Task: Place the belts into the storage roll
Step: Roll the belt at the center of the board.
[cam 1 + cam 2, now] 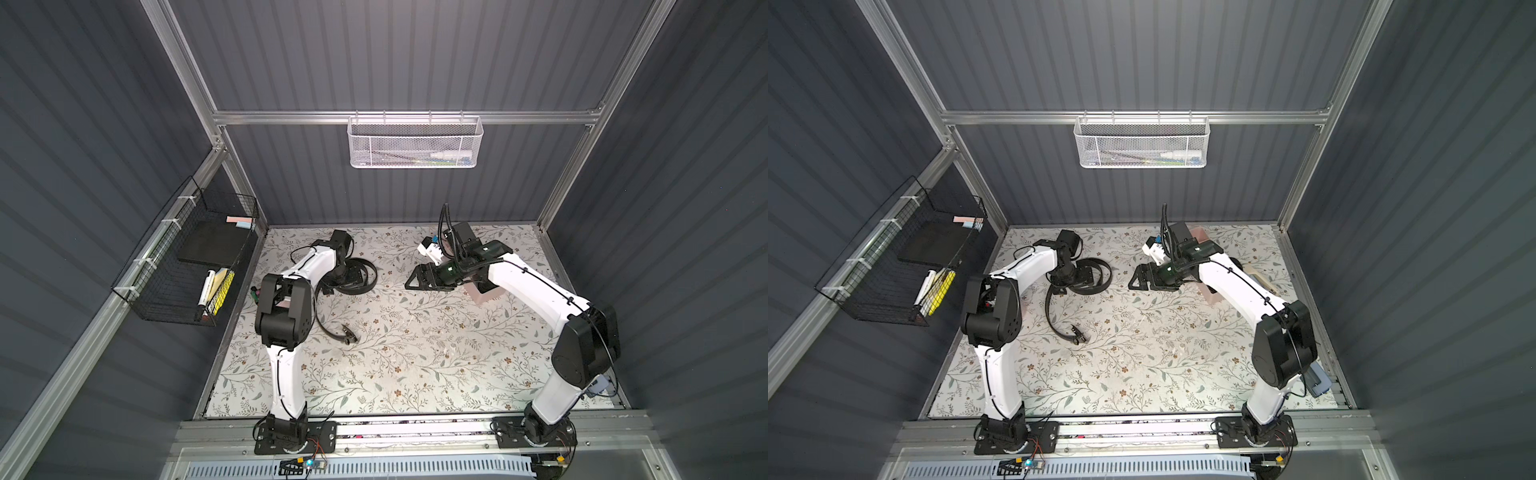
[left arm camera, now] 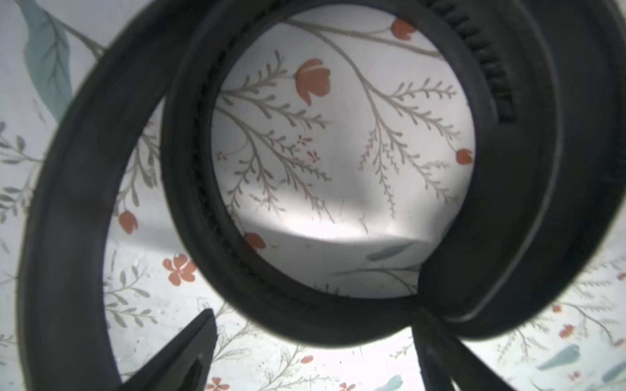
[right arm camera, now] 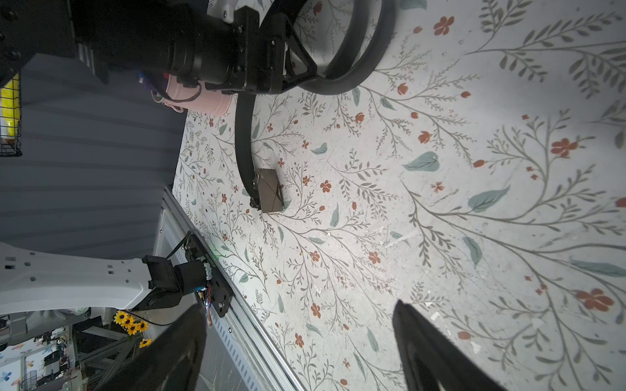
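Note:
Next, my left gripper drags the black belt's loose coil [image 1: 371,281] to mid-table [image 1: 400,316] for my right gripper to hold, since the coil lies away from that gripper.
A black belt lies on the floral table in both top views, with a loose coil [image 1: 360,272] at the back left. Its tail runs forward to a dark buckle [image 1: 349,334] [image 3: 269,189]. My left gripper [image 1: 352,279] [image 2: 313,338] points down at the coil and is open. The strap [image 2: 338,321] crosses just beyond its fingertips, and one finger [image 2: 437,348] is against it. My right gripper [image 1: 412,282] [image 3: 299,338] hovers open and empty over the mid-table, pointing left. The pale pink storage roll [image 1: 1212,296] is mostly hidden under the right arm.
A pink cup of markers [image 3: 206,101] stands by the left wall behind the left arm. A black wire basket [image 1: 187,266] hangs on the left wall and a white mesh basket [image 1: 415,143] on the back rail. A tan object [image 1: 1262,276] lies beside the right arm.

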Controlling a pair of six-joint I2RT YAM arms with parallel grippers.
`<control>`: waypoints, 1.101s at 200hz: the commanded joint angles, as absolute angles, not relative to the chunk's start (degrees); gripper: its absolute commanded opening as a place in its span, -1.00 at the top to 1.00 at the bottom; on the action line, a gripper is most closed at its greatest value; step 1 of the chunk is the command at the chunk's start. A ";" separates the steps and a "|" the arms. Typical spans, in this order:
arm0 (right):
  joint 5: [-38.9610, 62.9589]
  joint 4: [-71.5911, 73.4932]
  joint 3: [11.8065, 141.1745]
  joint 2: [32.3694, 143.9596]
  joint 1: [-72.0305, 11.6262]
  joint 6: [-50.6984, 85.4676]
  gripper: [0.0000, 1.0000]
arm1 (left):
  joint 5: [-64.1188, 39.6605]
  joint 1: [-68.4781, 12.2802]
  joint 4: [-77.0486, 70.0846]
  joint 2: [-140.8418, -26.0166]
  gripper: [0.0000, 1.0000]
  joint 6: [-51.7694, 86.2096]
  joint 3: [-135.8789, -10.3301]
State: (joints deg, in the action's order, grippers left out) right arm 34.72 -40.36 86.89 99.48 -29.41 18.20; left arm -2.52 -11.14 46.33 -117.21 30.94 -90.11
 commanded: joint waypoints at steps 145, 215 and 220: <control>28.46 -41.13 86.62 98.80 -29.78 13.63 -0.79 | -0.94 -8.44 52.00 -125.21 -0.96 33.05 -102.72; 29.42 -40.65 86.13 99.80 -29.74 13.98 -0.78 | -1.60 -8.88 51.13 -125.96 -0.88 32.30 -99.80; 29.44 -40.64 86.28 100.06 -29.69 13.89 -0.78 | -1.91 -9.46 51.10 -125.74 -0.88 32.55 -99.09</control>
State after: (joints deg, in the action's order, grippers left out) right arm 28.93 -40.16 86.56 99.77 -29.47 14.94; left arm -1.87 -8.80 49.80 -125.45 32.86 -100.97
